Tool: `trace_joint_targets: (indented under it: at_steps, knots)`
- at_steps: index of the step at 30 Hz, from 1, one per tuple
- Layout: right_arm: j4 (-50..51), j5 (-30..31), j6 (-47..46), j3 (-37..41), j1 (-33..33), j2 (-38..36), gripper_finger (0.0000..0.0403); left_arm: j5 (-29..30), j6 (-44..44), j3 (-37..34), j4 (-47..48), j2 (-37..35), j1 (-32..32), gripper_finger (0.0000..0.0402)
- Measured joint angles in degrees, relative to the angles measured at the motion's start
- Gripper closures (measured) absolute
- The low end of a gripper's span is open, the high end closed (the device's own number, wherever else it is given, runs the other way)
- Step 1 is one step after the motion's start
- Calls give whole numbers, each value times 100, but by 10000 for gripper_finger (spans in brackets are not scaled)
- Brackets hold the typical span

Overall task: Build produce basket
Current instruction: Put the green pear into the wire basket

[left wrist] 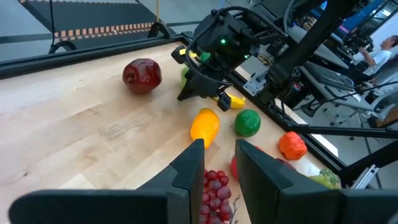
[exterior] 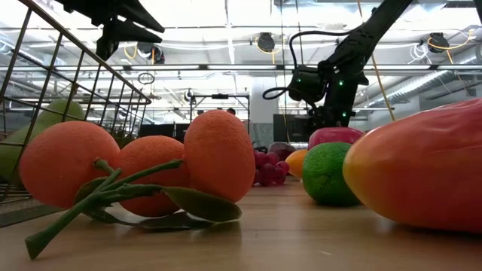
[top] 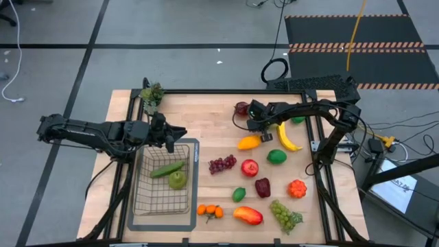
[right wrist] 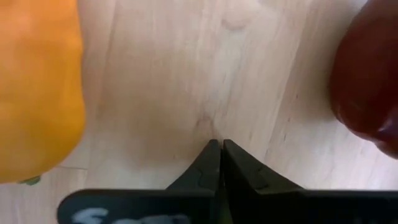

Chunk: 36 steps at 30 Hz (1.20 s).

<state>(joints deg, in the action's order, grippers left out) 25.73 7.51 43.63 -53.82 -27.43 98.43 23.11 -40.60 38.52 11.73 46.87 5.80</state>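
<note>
My right gripper's closed fingers aim at the wood (left wrist: 175, 103) next to the loose green pear. Next, I back away, open and lower around the pear's top (left wrist: 185, 72).
The wire basket (top: 147, 199) lies on a grey mat at the near left and holds a cucumber (top: 167, 169) and a green pear (top: 178, 180). My left gripper (left wrist: 219, 149) hovers over the basket's far edge, open, with nothing between its fingers. My right gripper (right wrist: 219, 144) points steeply down at the far middle of the table, shut on nothing. Its tips are over bare wood between a yellow-orange mango (right wrist: 37, 87) and a dark red fruit (right wrist: 367, 81). Whether the tips touch the wood, I cannot tell.
More produce lies loose on the wood to the right of the basket: purple grapes (top: 221, 164), a red apple (top: 250, 167), a lime (top: 276, 156), a banana (top: 287, 137), green grapes (top: 285, 214), oranges (top: 210, 211). A potted sprig (top: 151, 95) stands at the far left corner.
</note>
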Motion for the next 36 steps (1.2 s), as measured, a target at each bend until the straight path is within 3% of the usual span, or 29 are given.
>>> trace_joint_targets:
  at_steps: [5, 12, 23, 30, 36]
  knots:
    - [243, -95, -559, 30, 49, -258, 402, -1, -7, 0, -1, -1, 2, 311]
    - [465, -878, -1570, 24, 62, -703, 402, -2, 156, 0, 2, -2, 2, 311]
    - [-72, -1961, -3138, 17, 126, -1668, 401, -2, 237, 0, -2, -2, 1, 311]
    - [-478, -1984, -4021, 9, 128, -2231, 402, -4, 268, 0, -2, -2, 2, 311]
    - [-492, -1924, -4483, 9, 128, -2251, 402, -4, 319, 0, 0, 0, 2, 311]
